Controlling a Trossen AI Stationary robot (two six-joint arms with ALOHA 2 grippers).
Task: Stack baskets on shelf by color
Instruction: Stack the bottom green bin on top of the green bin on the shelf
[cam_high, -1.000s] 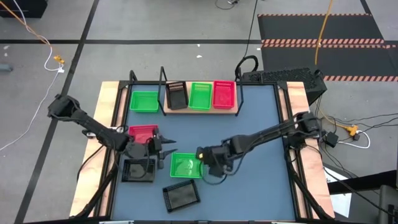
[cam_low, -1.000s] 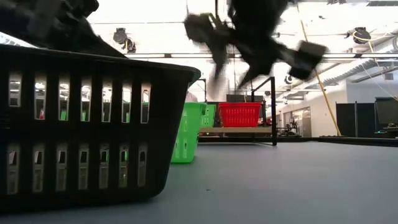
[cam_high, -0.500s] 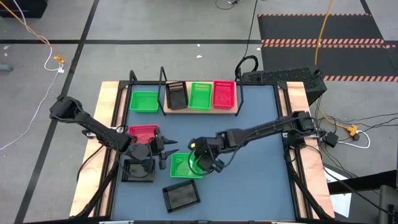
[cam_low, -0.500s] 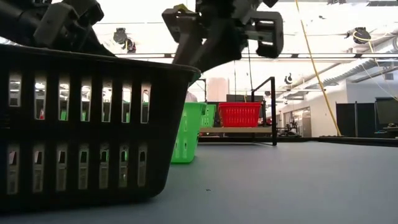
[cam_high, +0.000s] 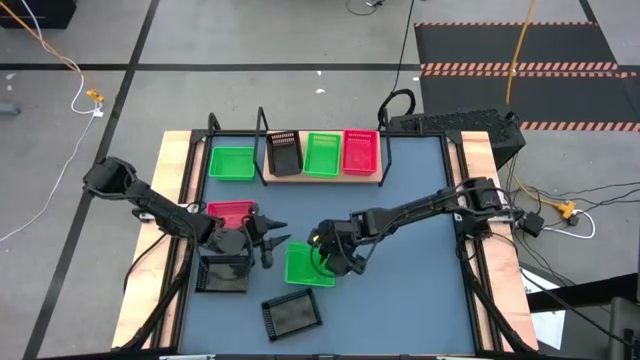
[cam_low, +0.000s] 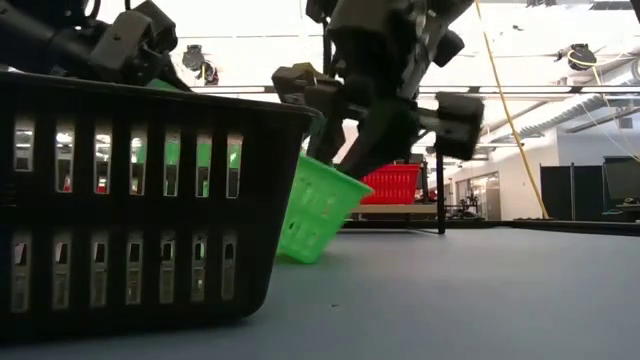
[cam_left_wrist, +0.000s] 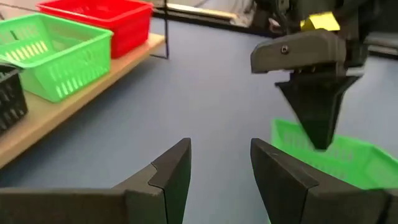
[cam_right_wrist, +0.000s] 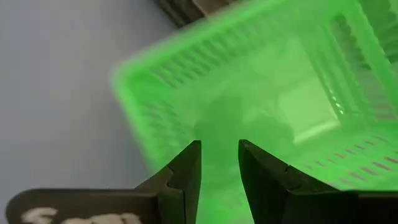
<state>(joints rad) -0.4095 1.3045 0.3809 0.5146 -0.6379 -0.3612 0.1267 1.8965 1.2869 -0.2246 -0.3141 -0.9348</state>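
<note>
My right gripper needs to set the green basket down flat, because the basket tilts under it with one side (cam_low: 352, 190) raised. The gripper should then take the rim of the opposite side, the one that is low now, squarely before lifting.
A bright green basket (cam_high: 303, 266) sits tipped at mid-table, with my right gripper (cam_high: 325, 258) part open at its right side. My left gripper (cam_high: 275, 236) hovers open just left of it, touching nothing; its wrist view shows its open fingers (cam_left_wrist: 221, 158) facing that basket (cam_left_wrist: 336, 158). The wooden shelf (cam_high: 322, 178) at the far edge carries a black (cam_high: 284, 153), a green (cam_high: 322, 153) and a red basket (cam_high: 360, 150). Another green basket (cam_high: 231, 162) stands past the shelf's left end. My right gripper is at the green basket's right-hand wall (cam_right_wrist: 219, 134), not closed on it, with its two fingers coming from above pointing down. The basket sits tilted (cam_low: 322, 205): its left side is raised and its lower right edge (cam_low: 300, 255) rests on the table.
A red basket (cam_high: 230, 213) and a black basket (cam_high: 222, 272) lie by the left arm. Another black basket (cam_high: 292, 313) lies near the front edge and fills the low view's left (cam_low: 130, 200). The table's right half (cam_high: 420, 280) is bare blue-grey surface.
My right gripper moved left and down onto the green basket's right side. The basket, upright before, is now tipped with its left side lifted and its right bottom edge on the table. It also shifted slightly right.
</note>
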